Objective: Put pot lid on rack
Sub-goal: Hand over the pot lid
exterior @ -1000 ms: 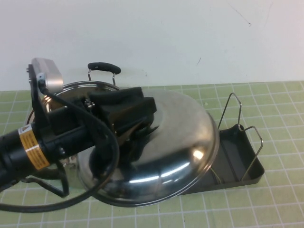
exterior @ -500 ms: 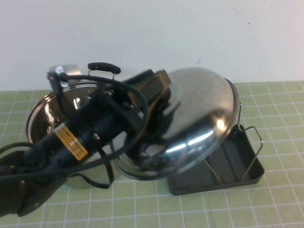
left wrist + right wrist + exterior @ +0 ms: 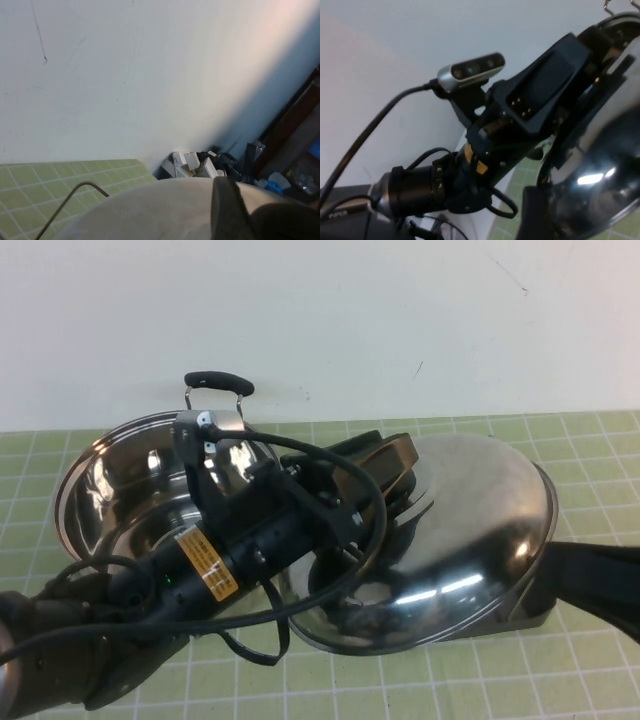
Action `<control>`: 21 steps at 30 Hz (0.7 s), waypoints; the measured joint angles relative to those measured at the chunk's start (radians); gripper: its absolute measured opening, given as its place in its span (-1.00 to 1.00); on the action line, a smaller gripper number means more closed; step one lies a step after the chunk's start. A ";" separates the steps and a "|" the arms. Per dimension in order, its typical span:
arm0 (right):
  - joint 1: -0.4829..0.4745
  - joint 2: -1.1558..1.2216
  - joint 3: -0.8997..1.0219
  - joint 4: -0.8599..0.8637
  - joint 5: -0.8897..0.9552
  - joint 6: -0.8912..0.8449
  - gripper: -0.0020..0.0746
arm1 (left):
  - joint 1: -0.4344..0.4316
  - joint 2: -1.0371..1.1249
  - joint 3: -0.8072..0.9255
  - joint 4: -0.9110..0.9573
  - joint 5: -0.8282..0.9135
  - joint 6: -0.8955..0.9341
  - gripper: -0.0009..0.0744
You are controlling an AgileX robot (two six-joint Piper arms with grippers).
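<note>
My left gripper is holding the pot lid's knob with the lid slanted over the rack. My right gripper needs to grab the lid's rim and set the lid upright.
The shiny steel pot lid hangs tilted, dome towards the camera, over the rack. My left gripper is shut at the lid's centre, where the black knob is hidden between the fingers. The lid covers most of the rack, leaving only a dark tray edge below it. In the left wrist view the lid's dome fills the bottom, with one wire loop of the rack beside it. My right gripper reaches in from the right, close behind the lid's rim. The right wrist view shows the lid close up.
The open steel pot with black handles stands at the left, under my left arm. A white wall runs along the back of the green tiled table.
My left gripper has carried the lid to the right and tilted it steeper, so it now hides the rack. My right arm has come into view at the right edge.
</note>
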 joint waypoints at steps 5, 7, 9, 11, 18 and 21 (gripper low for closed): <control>0.000 0.195 -0.081 0.000 0.095 -0.013 0.22 | 0.000 0.000 -0.013 -0.005 0.004 0.000 -0.15; 0.000 0.247 -0.113 0.000 0.105 -0.033 0.22 | 0.000 0.000 -0.013 0.006 0.004 0.000 -0.15; 0.000 0.296 -0.148 0.000 0.106 -0.052 0.22 | 0.000 0.000 -0.013 0.012 0.004 -0.002 -0.15; 0.000 0.341 -0.185 0.000 0.106 -0.062 0.22 | 0.000 0.000 -0.013 0.012 0.004 -0.002 -0.15; 0.019 0.426 -0.291 0.009 0.109 -0.163 -0.18 | 0.000 0.000 -0.015 0.006 0.004 0.034 -0.15; 0.040 0.430 -0.328 0.034 0.125 -0.199 -0.58 | 0.002 0.000 -0.015 -0.013 0.004 0.053 -0.14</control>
